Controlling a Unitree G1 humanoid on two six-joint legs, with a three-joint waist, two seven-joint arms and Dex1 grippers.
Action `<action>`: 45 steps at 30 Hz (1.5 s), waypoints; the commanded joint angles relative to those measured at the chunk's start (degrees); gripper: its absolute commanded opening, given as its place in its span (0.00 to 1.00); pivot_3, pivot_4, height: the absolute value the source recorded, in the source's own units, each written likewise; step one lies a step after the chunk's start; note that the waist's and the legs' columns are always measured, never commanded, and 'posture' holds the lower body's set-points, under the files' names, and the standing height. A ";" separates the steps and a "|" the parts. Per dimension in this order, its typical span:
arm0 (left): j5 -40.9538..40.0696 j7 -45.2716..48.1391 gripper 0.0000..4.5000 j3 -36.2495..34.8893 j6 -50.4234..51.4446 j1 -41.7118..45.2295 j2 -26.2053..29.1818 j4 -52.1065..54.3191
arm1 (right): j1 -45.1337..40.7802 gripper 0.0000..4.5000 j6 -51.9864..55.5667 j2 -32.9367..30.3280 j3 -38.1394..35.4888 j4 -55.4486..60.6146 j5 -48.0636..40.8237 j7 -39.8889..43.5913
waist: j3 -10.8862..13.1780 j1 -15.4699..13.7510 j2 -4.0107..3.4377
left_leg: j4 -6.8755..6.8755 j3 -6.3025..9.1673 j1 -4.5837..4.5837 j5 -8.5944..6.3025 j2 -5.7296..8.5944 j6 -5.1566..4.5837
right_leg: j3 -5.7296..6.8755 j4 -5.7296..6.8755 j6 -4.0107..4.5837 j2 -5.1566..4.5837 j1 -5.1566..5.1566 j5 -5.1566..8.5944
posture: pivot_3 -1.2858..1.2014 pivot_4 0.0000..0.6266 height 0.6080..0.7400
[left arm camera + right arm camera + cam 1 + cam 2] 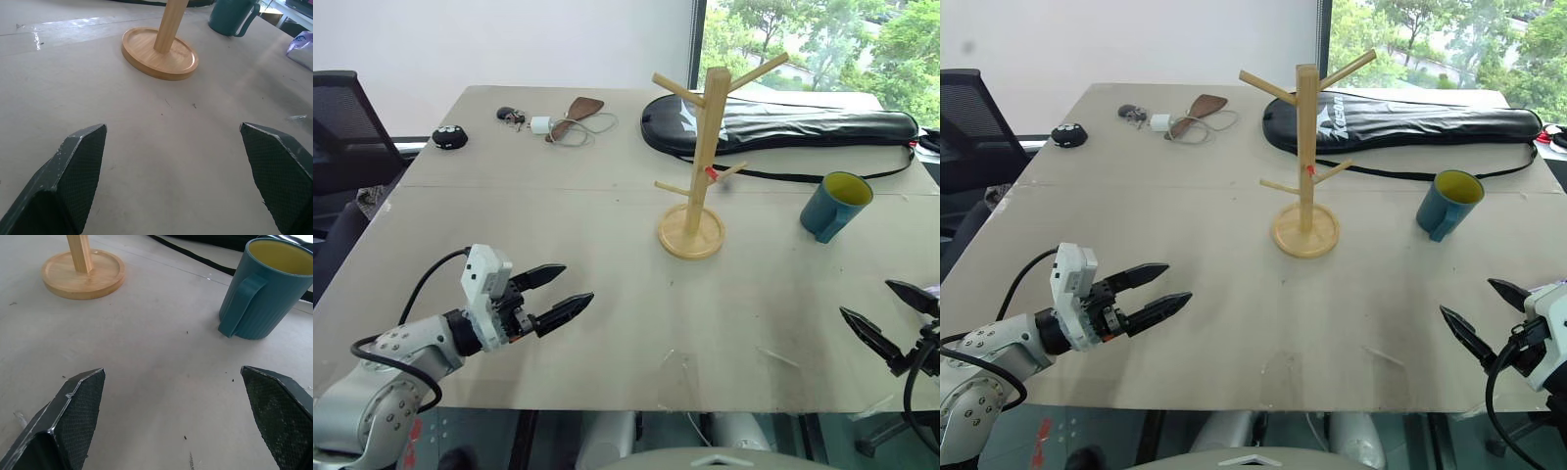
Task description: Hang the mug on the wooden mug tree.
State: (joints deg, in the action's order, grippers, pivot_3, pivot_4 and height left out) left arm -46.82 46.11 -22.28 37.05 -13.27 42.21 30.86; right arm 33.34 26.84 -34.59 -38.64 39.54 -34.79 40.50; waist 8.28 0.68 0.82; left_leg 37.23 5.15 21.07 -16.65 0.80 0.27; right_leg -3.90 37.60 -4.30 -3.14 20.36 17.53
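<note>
The teal mug [839,203] will hang tipped sideways when I hang it on the mug tree's peg, because the loop handle [829,227] sticks out from one side of the mug.
The teal-blue mug [835,205] with its yellow-green inside stands upright on the table at the right, handle toward me; it also shows in the right wrist view as the mug [266,289]. The wooden mug tree [702,157] stands mid-table on its round base, pegs bare, a small red mark on one of them. My left gripper [560,295] hovers open near the front left, pointing toward the tree. My right gripper [891,311] is open at the front right, some way short of the mug. Neither holds anything.
A long black racket bag [783,124] lies behind the tree and mug. Small items sit at the far left: a black round object [449,137], keys and a white charger with cable [540,125], a brown case [581,110]. A black chair [337,117] stands left of the table.
</note>
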 commanded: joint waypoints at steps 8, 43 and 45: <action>-5.70 9.91 0.99 6.90 -1.45 15.57 4.21 5.30 | -21.15 1.00 18.05 -9.87 5.45 -5.36 -5.53 -10.15 | 0.23 0.29 0.20 | 0.07 -0.07 -0.09 0.01 0.02 0.01 | -0.05 -0.01 0.05 0.04 -0.06 -0.05 | 0.52 0.24 0.99; -10.09 5.27 1.00 7.21 -1.24 15.24 3.82 9.67 | -49.25 0.65 14.54 -11.45 25.99 -36.41 6.90 0.49 | 0.29 0.26 0.20 | 0.24 0.01 0.88 0.16 0.02 0.23 | 0.08 0.19 0.01 0.05 0.90 -0.07 | 0.52 0.24 0.99; -9.96 5.30 1.00 7.02 -1.47 14.91 3.97 9.70 | -49.28 0.65 14.47 -11.11 25.87 -36.27 7.02 0.15 | 0.29 0.25 0.20 | 0.24 0.00 0.88 0.16 0.02 0.23 | 0.08 0.19 0.01 0.05 0.90 -0.07 | 0.52 0.24 0.99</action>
State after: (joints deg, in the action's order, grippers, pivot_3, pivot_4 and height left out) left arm -56.38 51.11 -13.16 36.81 1.85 45.66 38.92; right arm -14.78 42.20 -45.55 -11.57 1.28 -27.80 40.80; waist 8.57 0.93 1.03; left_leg 37.47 5.15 21.95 -16.49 0.82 0.50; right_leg -3.82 37.79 -4.28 -3.09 21.25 17.46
